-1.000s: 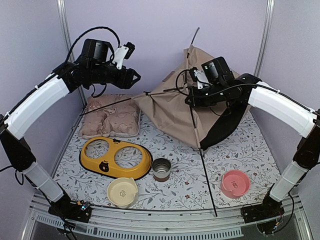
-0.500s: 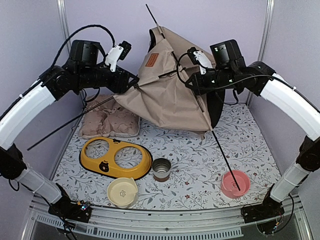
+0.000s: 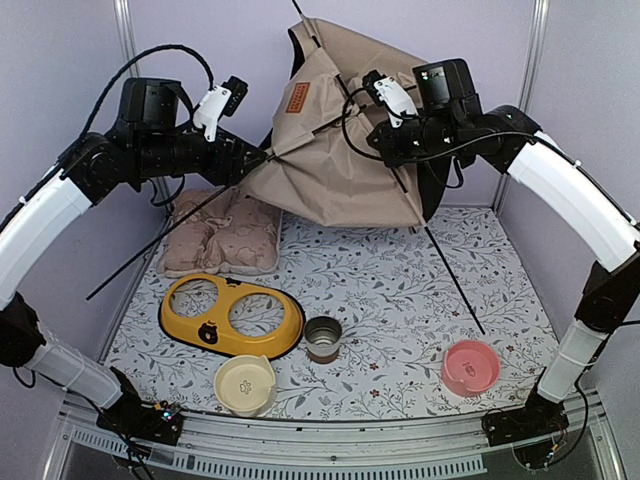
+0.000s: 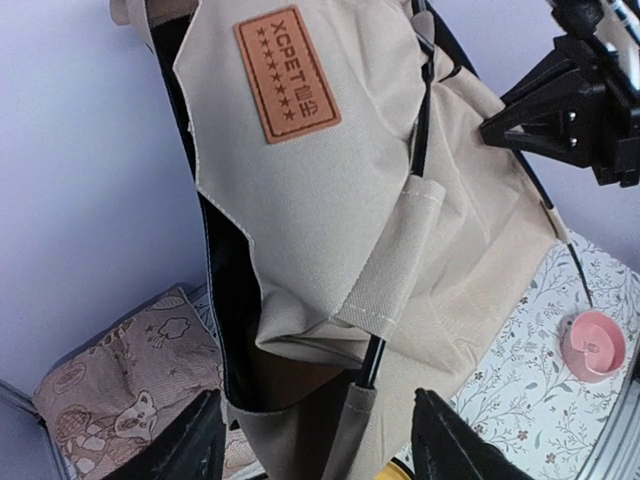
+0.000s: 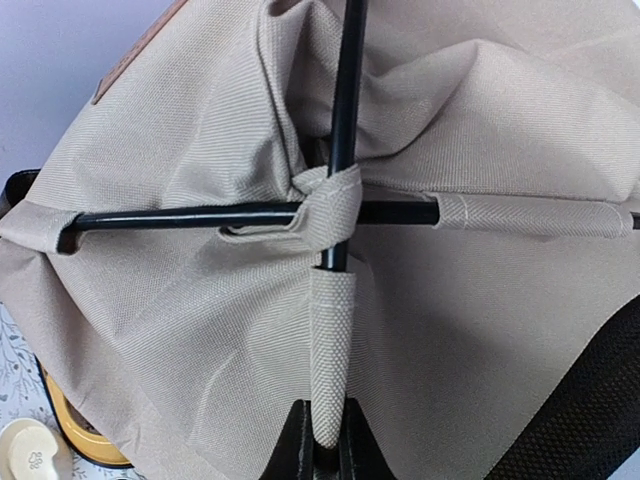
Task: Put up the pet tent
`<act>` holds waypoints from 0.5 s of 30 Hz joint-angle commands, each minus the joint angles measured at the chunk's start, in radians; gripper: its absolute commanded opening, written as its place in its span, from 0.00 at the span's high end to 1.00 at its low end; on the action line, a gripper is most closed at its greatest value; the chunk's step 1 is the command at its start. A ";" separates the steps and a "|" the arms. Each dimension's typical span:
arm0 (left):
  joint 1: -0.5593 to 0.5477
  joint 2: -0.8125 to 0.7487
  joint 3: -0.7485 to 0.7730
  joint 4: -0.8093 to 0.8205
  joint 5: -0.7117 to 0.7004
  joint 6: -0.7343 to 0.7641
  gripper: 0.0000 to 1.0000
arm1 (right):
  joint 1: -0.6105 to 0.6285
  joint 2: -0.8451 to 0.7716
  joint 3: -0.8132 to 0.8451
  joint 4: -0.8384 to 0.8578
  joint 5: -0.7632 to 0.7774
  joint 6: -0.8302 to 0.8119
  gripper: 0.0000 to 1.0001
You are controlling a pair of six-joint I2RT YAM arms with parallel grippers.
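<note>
My right gripper holds the sleeve (image 5: 332, 345) below the pole crossing, above open mat (image 3: 385, 268). It should go on lowering the tent until the fabric rests there, and then let go.
The pet tent (image 3: 330, 170) is a tan fabric bundle held up in the air at the back, with a brown label (image 3: 297, 97) near its top. Two thin black poles cross in it. One pole (image 3: 455, 285) slants down to the right and the other pole (image 3: 150, 255) slants down to the left. My right gripper (image 5: 330, 450) is shut on the fabric sleeve (image 5: 332, 350) over a pole, just below the crossing. My left gripper (image 4: 320, 445) is open at the tent's (image 4: 330, 220) left corner, with sleeve and pole passing between its spread fingers, touching neither.
A patterned cushion (image 3: 220, 240) lies at the back left of the floral mat. Nearer are a yellow double bowl holder (image 3: 230, 315), a metal cup (image 3: 322, 338), a cream bowl (image 3: 245, 385) and a pink bowl (image 3: 470, 367). Walls close in the back and sides.
My right arm has risen and carried the tent up off the mat toward the back wall. The right pole's lower end has swung past the pink bowl.
</note>
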 commanded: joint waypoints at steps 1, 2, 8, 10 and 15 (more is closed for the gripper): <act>-0.011 0.006 -0.007 -0.013 -0.013 -0.003 0.36 | 0.000 0.010 0.031 0.127 0.050 -0.169 1.00; -0.011 0.008 -0.005 -0.012 -0.012 -0.005 0.36 | -0.001 0.005 0.029 0.139 0.035 -0.194 1.00; -0.011 0.012 -0.016 -0.003 0.000 -0.023 0.35 | -0.065 -0.069 -0.109 0.224 -0.040 -0.340 1.00; -0.012 0.012 -0.034 0.004 0.010 -0.037 0.35 | -0.118 -0.091 -0.171 0.230 -0.082 -0.322 1.00; -0.014 0.015 -0.103 0.030 0.050 -0.076 0.35 | -0.207 -0.103 -0.336 0.279 -0.090 -0.282 1.00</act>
